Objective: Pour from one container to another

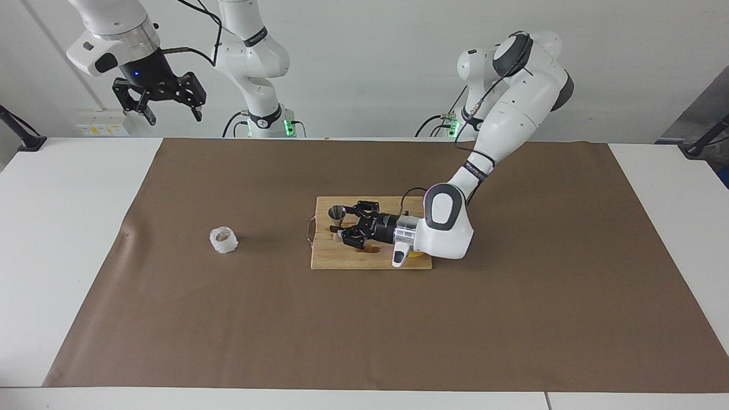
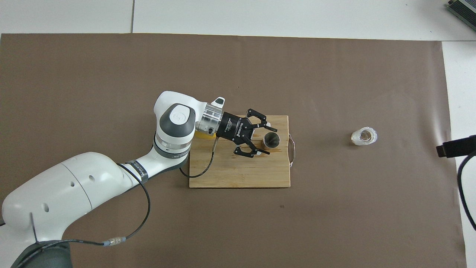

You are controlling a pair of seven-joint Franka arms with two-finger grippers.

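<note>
My gripper is going to pour from the whitish crinkly cup [image 2: 364, 136]. The steel jigger's opening [image 2: 272, 140] looks grey inside, and the cup shows no dark liquid, so I should expect the jigger to look much the same after the pour.
The steel jigger [image 1: 336, 213] [image 2: 271, 140] stands upright on a wooden cutting board [image 1: 342, 259] [image 2: 238, 175], near the board's end toward the right arm. My left gripper [image 1: 343, 223] [image 2: 271, 140] lies low and level over the board, open, with one finger on each side of the jigger, not closed on it. The whitish crinkly cup [image 1: 224, 240] [image 2: 364, 136] stands alone on the brown mat, toward the right arm's end of the table. My right gripper [image 1: 175, 118] waits high in the air above that end of the table, open and empty.
A yellow lemon [image 1: 416, 256] [image 2: 200, 136] shows partly under the left wrist on the board. The board has a metal handle [image 1: 309, 230] [image 2: 292, 149] on the end facing the cup. A brown mat [image 1: 512, 319] covers the white table.
</note>
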